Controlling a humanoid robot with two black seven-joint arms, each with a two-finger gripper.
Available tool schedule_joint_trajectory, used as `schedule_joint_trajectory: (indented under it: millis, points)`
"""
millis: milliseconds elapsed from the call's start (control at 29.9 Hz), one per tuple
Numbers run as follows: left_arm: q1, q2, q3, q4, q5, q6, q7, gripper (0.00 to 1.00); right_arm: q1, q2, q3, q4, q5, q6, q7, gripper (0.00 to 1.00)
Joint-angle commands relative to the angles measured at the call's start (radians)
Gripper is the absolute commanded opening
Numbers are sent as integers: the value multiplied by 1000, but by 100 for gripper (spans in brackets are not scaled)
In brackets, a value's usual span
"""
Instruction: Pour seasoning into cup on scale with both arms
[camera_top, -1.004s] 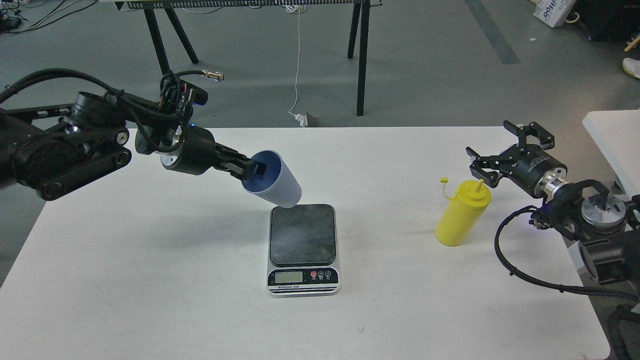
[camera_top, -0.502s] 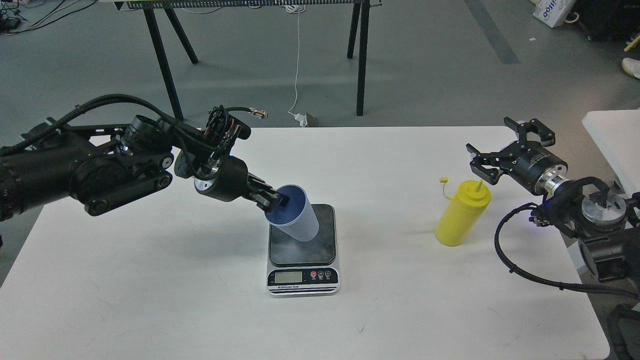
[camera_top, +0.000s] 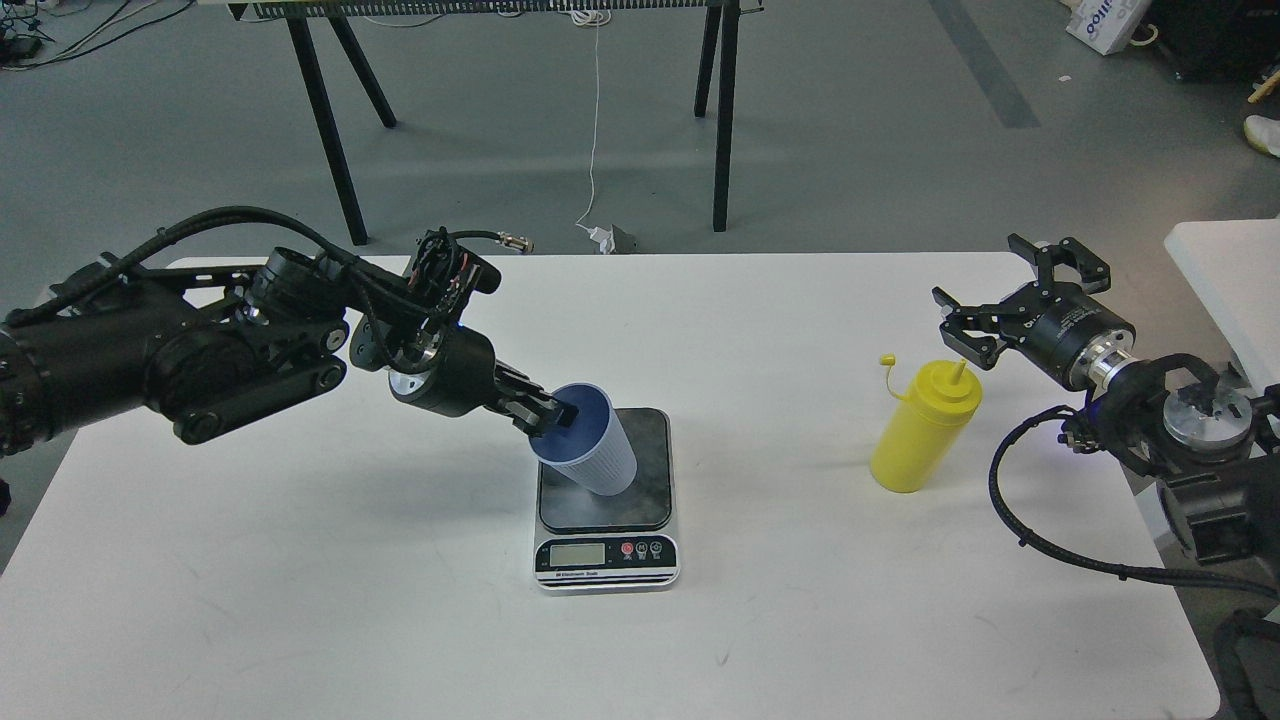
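My gripper is about to turn the yellow seasoning bottle over, and a thin strap (camera_top: 891, 385) holds the small cap, so the cap will dangle beside the bottle's nozzle.
My left gripper (camera_top: 555, 417) is shut on the near rim of the pale blue-grey cup (camera_top: 597, 456). The cup is tilted, mouth toward my arm, with its base on or just above the dark platform of the scale (camera_top: 606, 497); I cannot tell if it touches. The yellow seasoning bottle (camera_top: 922, 428) stands upright on the table to the right, nozzle up, its small cap hanging off to the left. My right gripper (camera_top: 1010, 290) is open, just above and to the right of the bottle's top, not touching it.
The white table (camera_top: 300, 600) carries only the scale and bottle. A second white table edge (camera_top: 1225, 270) sits at far right. Black stand legs (camera_top: 722, 110) and a hanging white cable (camera_top: 597, 120) are on the floor behind the table.
My left arm carried the cup right and down from above the scale's far left corner onto the platform, then settled slightly lower. The right arm and bottle have not moved.
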Motion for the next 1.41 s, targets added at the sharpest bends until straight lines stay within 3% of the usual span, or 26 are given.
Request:
schedule_joint_trajectory:
  millis: [0, 402, 502, 569, 736, 1105, 1238, 1372]
  points:
    - [10, -2, 0, 0, 1, 0, 0, 10, 0, -1, 0, 0, 0, 0, 0, 99]
    - [25, -2, -2, 17, -2, 0, 0, 24, -5, -1, -2, -1, 0, 0, 0, 99]
    - [24, 0, -5, 18, -12, 0, 0, 45, -5, -1, -2, 0, 0, 0, 0, 99]
    - [24, -2, -9, 20, -17, 0, 0, 70, -3, -1, -2, 0, 0, 0, -2, 99]
    - [24, 1, -62, 26, -72, 0, 0, 88, -2, -1, -2, 3, 0, 0, -2, 99]
    - [11, 86, -155, 38, -333, 0, 0, 92, 47, -26, 41, 49, 11, 0, -3, 99]
    - [28, 93, -239, 164, -515, 0, 0, 93, 26, -133, 185, 129, 20, 0, -12, 98]
    - [56, 84, -252, 337, -753, 0, 0, 95, -115, -243, 218, 296, 185, 0, -20, 97]
